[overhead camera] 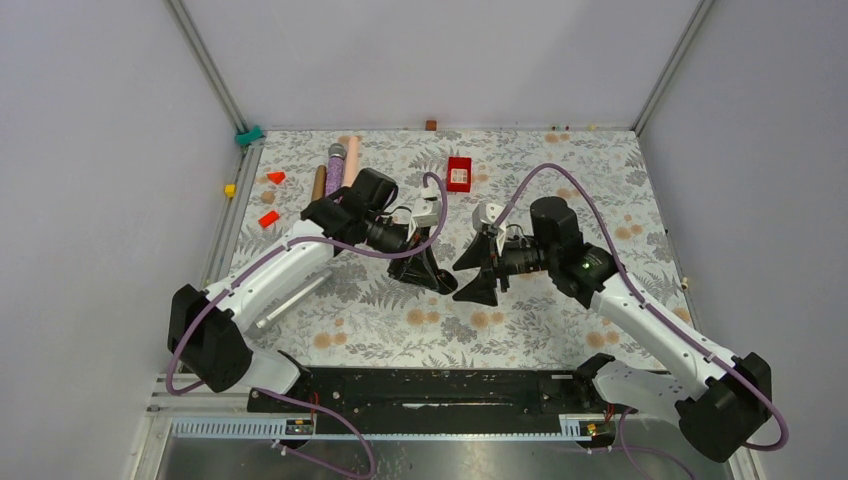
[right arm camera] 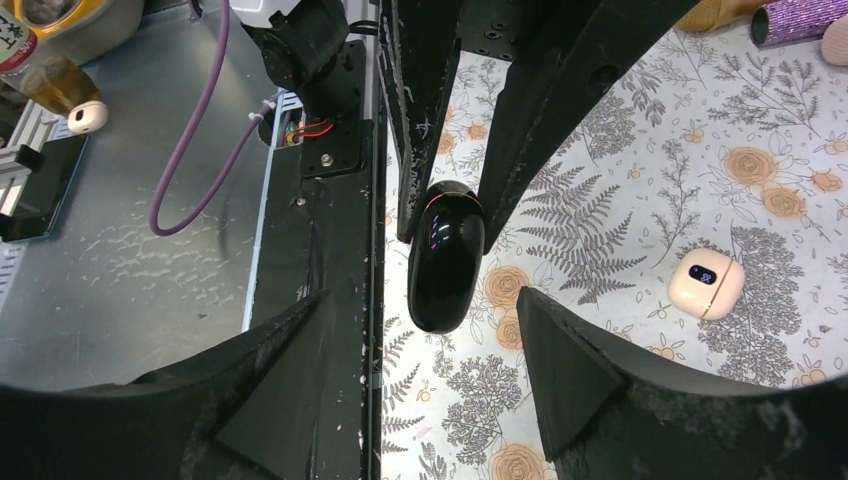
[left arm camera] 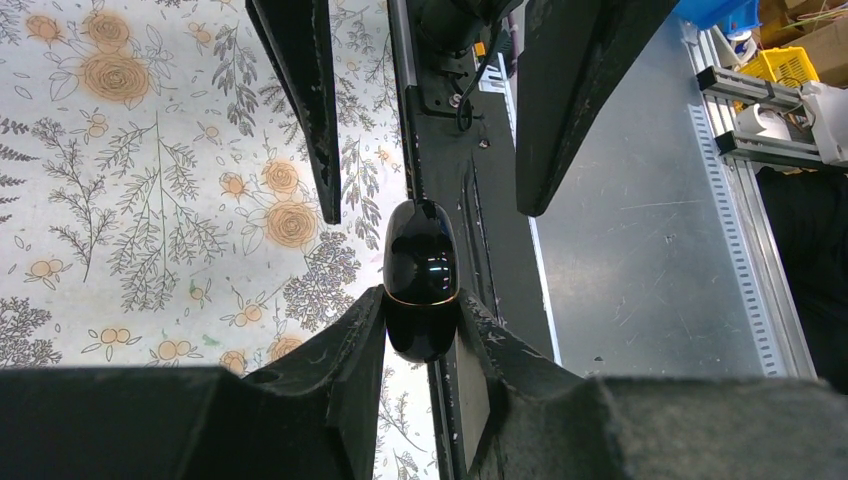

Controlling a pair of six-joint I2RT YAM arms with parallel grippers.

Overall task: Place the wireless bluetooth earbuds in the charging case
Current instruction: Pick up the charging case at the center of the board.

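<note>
The black case's gold seam (left arm camera: 422, 303) is under my left gripper's fingers, so my right gripper should hold the case's loose end (right arm camera: 439, 305) while my left gripper regrips behind the seam.
A glossy black charging case (left arm camera: 421, 262), pebble-shaped with a thin gold seam and its lid down, is held above the floral table near its middle. My left gripper (left arm camera: 422, 300) is shut on the case's rear half. My right gripper (right arm camera: 422, 300) faces it from the other side. Its jaws stand open, one on each side of the case's free end (right arm camera: 445, 258), with clear gaps and no contact. In the top view the two grippers, left (overhead camera: 438, 280) and right (overhead camera: 480, 275), meet tip to tip at mid-table. No earbuds show in any view.
A cream charging case (right arm camera: 706, 283) with a small dark display lies on the table near its middle, under my left gripper. A red box (overhead camera: 459, 173) lies at the back middle; a purple glitter cylinder (overhead camera: 335, 165), red blocks (overhead camera: 268, 218) and a yellow block (overhead camera: 229, 190) lie at the back left. A black rail (overhead camera: 430, 390) runs along the near edge.
</note>
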